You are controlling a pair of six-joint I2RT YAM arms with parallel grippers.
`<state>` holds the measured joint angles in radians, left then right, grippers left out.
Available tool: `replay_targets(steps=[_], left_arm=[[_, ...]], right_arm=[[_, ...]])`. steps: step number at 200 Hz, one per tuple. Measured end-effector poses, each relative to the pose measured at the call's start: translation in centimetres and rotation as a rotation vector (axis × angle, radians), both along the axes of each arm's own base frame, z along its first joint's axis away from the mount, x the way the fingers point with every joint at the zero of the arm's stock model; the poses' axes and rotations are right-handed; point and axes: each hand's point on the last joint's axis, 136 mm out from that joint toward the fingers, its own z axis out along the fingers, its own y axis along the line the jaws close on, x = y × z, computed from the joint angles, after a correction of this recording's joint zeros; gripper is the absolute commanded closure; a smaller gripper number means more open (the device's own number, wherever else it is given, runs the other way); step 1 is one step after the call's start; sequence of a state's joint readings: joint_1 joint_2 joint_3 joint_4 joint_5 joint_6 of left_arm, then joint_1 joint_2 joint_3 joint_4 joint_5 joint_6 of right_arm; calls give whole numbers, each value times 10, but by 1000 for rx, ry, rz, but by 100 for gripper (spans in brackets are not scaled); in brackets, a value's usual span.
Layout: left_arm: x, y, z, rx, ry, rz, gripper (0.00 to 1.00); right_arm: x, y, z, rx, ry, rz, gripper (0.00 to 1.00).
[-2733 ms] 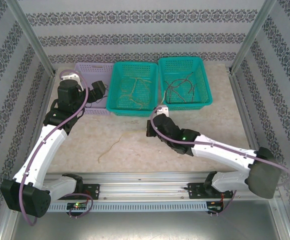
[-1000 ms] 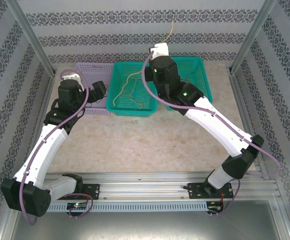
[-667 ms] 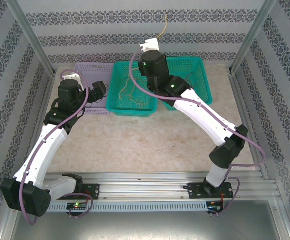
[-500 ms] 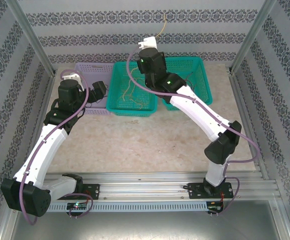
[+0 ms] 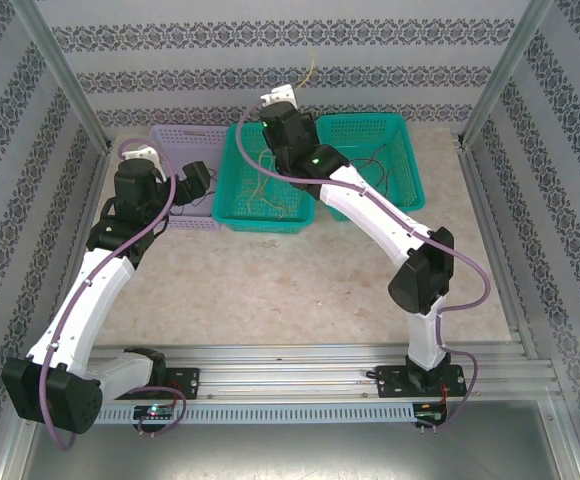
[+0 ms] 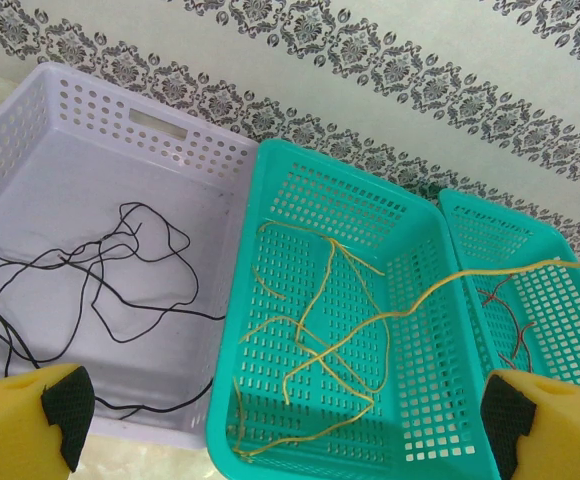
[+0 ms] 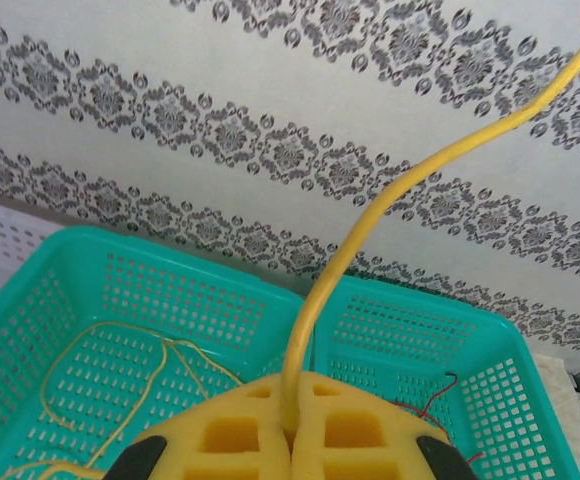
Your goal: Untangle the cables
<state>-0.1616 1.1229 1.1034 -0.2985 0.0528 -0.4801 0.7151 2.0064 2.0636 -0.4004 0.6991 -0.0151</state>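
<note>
My right gripper keeps going down, as the held yellow cable's lower end (image 6: 289,388) hangs above the middle teal basket of yellow cables (image 5: 263,198), until it is inside, and then lets go.
My right gripper (image 5: 275,101) hovers above the middle teal basket (image 5: 232,218), shut on a yellow cable (image 7: 400,190) that pokes up between its pads (image 7: 240,435). The cable's other part (image 6: 470,278) hangs down above several yellow cables (image 6: 320,340) lying in that basket. Black cables (image 6: 100,260) lie looped in the lilac basket (image 6: 170,125). Red and dark cables (image 5: 370,165) lie in the right teal basket (image 5: 410,205). My left gripper (image 6: 280,440) is open and empty, hanging near the front of the lilac and middle baskets.
The three baskets stand side by side against the patterned back wall (image 5: 170,80). Metal frame posts (image 5: 65,75) stand at both back corners. The beige tabletop (image 5: 270,290) stretches in front of the baskets to the arm bases.
The right arm took the yellow cable off the table, lifted it, and has swung left to over the middle teal basket. The left arm has not moved.
</note>
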Motion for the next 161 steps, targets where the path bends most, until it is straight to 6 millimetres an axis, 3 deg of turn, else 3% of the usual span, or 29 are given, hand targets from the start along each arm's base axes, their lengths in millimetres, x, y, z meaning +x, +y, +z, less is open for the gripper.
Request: replay_targets(steps=[54,114,161], left_arm=[[0,0,0,0,0,0,0],[0,0,0,0,0,0,0],[0,1,0,-1,0,2,0]], right_arm=[[12,11,-34,-64,53,6,100],[20,21,-91,-179,140,8,100],[12,41,-137,-299,210,47,100]])
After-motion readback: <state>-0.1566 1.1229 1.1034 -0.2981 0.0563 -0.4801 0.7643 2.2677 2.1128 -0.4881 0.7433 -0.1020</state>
